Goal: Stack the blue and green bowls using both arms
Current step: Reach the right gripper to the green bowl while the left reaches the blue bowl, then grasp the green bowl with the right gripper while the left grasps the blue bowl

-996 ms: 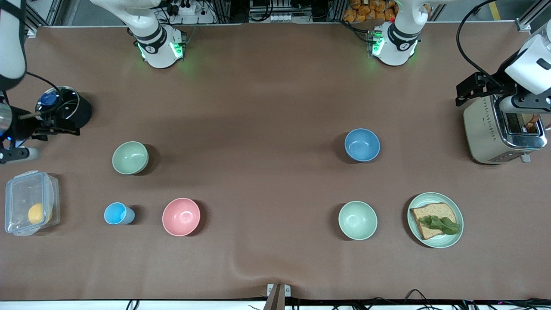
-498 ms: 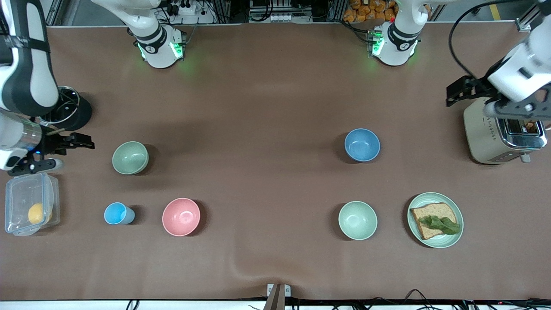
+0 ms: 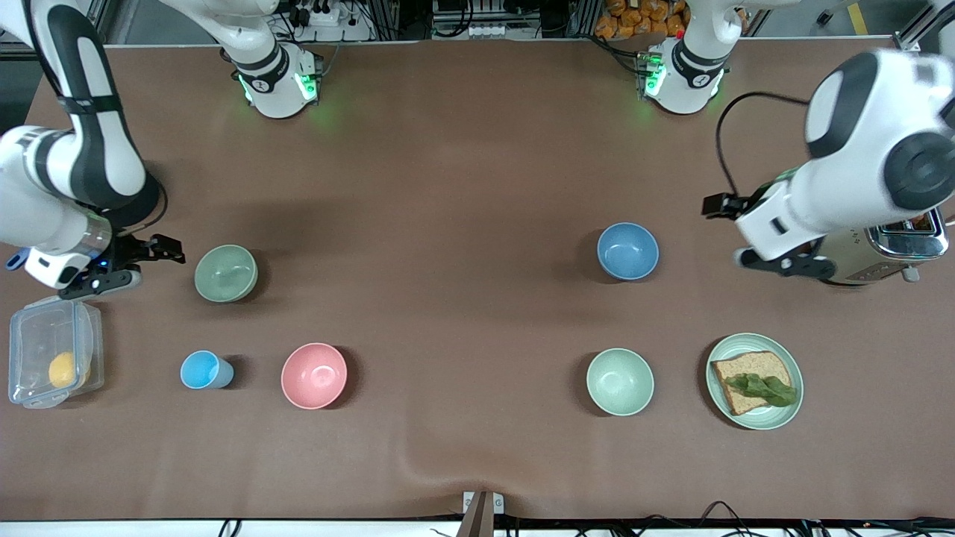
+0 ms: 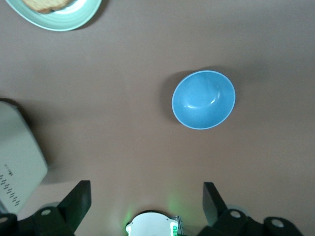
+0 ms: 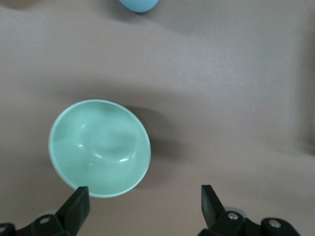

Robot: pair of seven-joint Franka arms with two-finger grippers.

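Observation:
A blue handle (image 3: 16,259) sticks out behind my right gripper, so I expect a hidden pot (image 3: 136,207) to come into view when I take the green bowl away.
The blue bowl (image 3: 627,250) (image 4: 203,100) stands upright toward the left arm's end of the table. My left gripper (image 3: 776,262) (image 4: 146,192) hovers open and empty beside the bowl, over the table next to the toaster. The green bowl (image 3: 226,273) (image 5: 99,147), a duller sage green, stands upright toward the right arm's end. My right gripper (image 3: 104,280) (image 5: 142,197) hangs open and empty beside it, apart from it, with one fingertip (image 5: 78,201) level with the bowl's rim in the right wrist view.
A pink bowl (image 3: 314,375) and a light-blue cup (image 3: 205,370) stand nearer the front camera than the green bowl. A paler mint bowl (image 3: 619,381) and a plate (image 3: 792,406) with bread lie nearer than the blue bowl. A toaster (image 3: 906,242) and a clear box (image 3: 52,350) flank the table ends.
Both arms have swung in from the table's ends. The right gripper left the black pot for the green bowl. The left gripper came off the toaster toward the blue bowl.

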